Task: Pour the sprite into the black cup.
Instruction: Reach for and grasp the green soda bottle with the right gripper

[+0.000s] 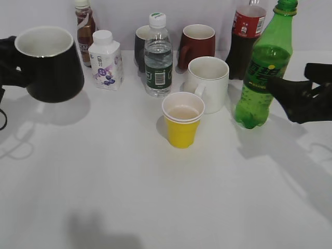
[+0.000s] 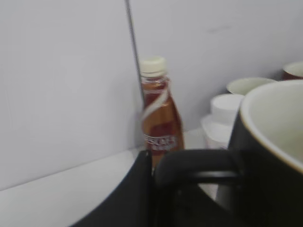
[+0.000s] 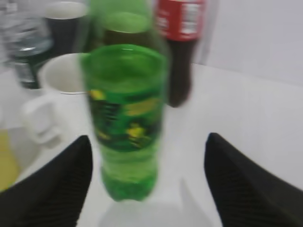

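I expect the sprite bottle (image 1: 265, 67) to let its drink run out when I tip it over the black cup, because the bottle's neck (image 1: 286, 5) is open, with no cap on it.
The sprite (image 1: 263, 67) is a tall green bottle standing upright at the right; it also shows in the right wrist view (image 3: 125, 118). My right gripper (image 1: 290, 93) is open just right of it, one finger reaching toward its label; in the right wrist view the open jaws (image 3: 147, 165) flank the bottle without touching. The black cup (image 1: 49, 65), white inside, hangs above the table at the far left. My left gripper (image 2: 156, 189) is shut on its handle (image 2: 199, 163); the cup's rim (image 2: 272, 123) fills the right of that view.
A yellow paper cup (image 1: 182, 120) stands mid-table, a white mug (image 1: 208, 83) behind it. Behind are a water bottle (image 1: 158, 57), a small white bottle (image 1: 106, 59), a brown drink bottle (image 1: 84, 28), a dark mug (image 1: 141, 46), a dark red mug (image 1: 197, 45) and a cola bottle (image 1: 246, 36).
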You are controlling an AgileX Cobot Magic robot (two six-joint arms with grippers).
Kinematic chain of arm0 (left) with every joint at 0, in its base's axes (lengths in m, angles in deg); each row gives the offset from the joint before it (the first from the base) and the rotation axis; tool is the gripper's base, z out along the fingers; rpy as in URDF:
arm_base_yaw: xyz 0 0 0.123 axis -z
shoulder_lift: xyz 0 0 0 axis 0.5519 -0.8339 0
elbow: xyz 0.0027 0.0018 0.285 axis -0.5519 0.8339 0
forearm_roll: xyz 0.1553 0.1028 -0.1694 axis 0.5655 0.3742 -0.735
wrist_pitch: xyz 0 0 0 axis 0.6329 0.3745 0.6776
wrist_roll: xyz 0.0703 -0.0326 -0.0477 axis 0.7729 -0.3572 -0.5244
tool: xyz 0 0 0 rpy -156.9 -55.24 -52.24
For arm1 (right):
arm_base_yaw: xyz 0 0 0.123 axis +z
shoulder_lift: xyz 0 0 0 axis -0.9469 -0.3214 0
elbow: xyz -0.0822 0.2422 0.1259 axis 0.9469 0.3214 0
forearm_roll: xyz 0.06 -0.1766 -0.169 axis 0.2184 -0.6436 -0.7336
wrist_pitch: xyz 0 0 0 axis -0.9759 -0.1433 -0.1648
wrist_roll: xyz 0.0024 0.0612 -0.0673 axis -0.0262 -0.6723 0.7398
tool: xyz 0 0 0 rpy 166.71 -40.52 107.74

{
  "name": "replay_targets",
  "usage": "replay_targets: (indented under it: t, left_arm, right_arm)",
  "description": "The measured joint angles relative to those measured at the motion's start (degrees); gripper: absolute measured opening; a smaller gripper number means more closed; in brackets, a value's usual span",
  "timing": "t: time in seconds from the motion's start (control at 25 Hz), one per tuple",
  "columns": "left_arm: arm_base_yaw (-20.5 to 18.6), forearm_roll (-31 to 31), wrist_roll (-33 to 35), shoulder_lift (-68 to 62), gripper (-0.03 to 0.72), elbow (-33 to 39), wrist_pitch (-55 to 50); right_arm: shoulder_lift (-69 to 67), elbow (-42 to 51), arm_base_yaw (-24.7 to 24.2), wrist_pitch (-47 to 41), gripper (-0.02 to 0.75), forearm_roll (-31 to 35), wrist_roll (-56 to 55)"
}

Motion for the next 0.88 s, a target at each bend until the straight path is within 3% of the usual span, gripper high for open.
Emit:
replay_targets:
  t: [0.2, 0.44, 0.52, 0.64, 0.88]
  left_arm:
    - [2.82, 2.58, 0.0, 2.48, 0.039, 0.0, -6.86]
    - [9.21, 2.97, 0.0, 6.43, 0.039, 0.0, -13.58]
    - [11.48, 2.57, 0.0, 7.93, 0.039, 0.0, -15.12]
    - [14.46, 0.29, 0.0, 10.61, 0.039, 0.0, -18.31]
    - [20.26, -1.85, 0.0, 14.41, 0.038, -0.61, -27.21]
  right_arm:
    - [-9.36, -1.84, 0.0, 8.55, 0.661, 1.61, 0.0]
    - [-21.73, -11.4, 0.0, 9.87, 0.654, 2.88, -0.05]
    - [-24.4, -13.48, 0.0, 10.31, 0.597, 2.94, -0.17]
    - [-25.03, -14.15, 0.0, 10.57, 0.404, 2.41, -0.17]
    - [-19.05, -14.13, 0.34, 4.82, 0.402, -6.86, -0.23]
